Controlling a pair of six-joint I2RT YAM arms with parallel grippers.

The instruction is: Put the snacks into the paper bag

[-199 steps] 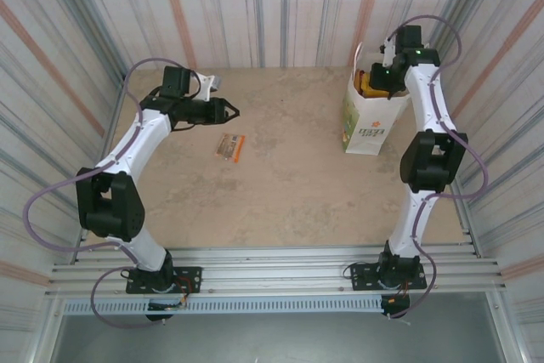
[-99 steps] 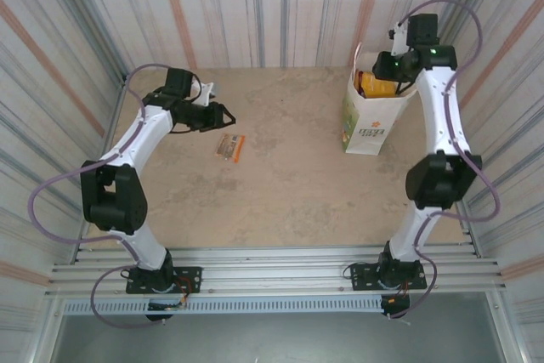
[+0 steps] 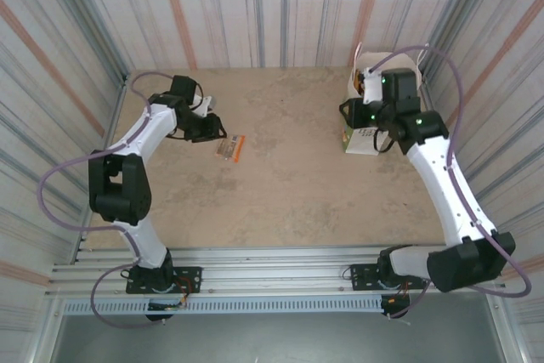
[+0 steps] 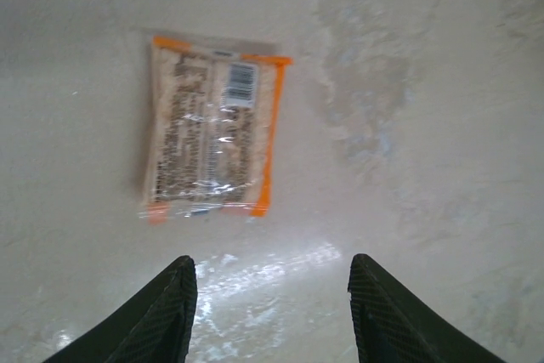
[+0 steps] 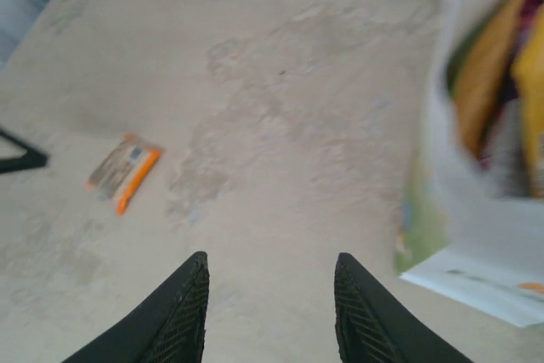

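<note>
My left gripper is about to pinch the snack bar. The snack bar's wrapper (image 3: pixel 229 147) has a thin, shiny loose edge (image 4: pixel 206 208), so the snack bar will buckle into a crease when I pinch it.
One small brown-orange snack bar (image 3: pixel 230 148) (image 4: pixel 211 139) (image 5: pixel 122 172) lies flat on the table. My left gripper (image 3: pixel 219 134) (image 4: pixel 269 282) hovers open just left of it, nothing between its fingers. The white paper bag (image 3: pixel 365 129) (image 5: pixel 476 235) stands upright at the back right, with yellow, orange and purple snacks (image 5: pixel 501 74) inside it. My right gripper (image 3: pixel 350 112) (image 5: pixel 269 282) is open and empty, by the bag's left side, above bare table.
Corrugated striped walls (image 3: pixel 280 6) close the table in on three sides. A metal rail (image 3: pixel 272 274) carrying both arm bases runs along the near edge. Open table surface (image 3: pixel 289 184) stretches between the bar and the bag.
My right arm has pulled back out of the bag's mouth and swung up to its left side, jaws now open. My left gripper moved down closer to the bar.
</note>
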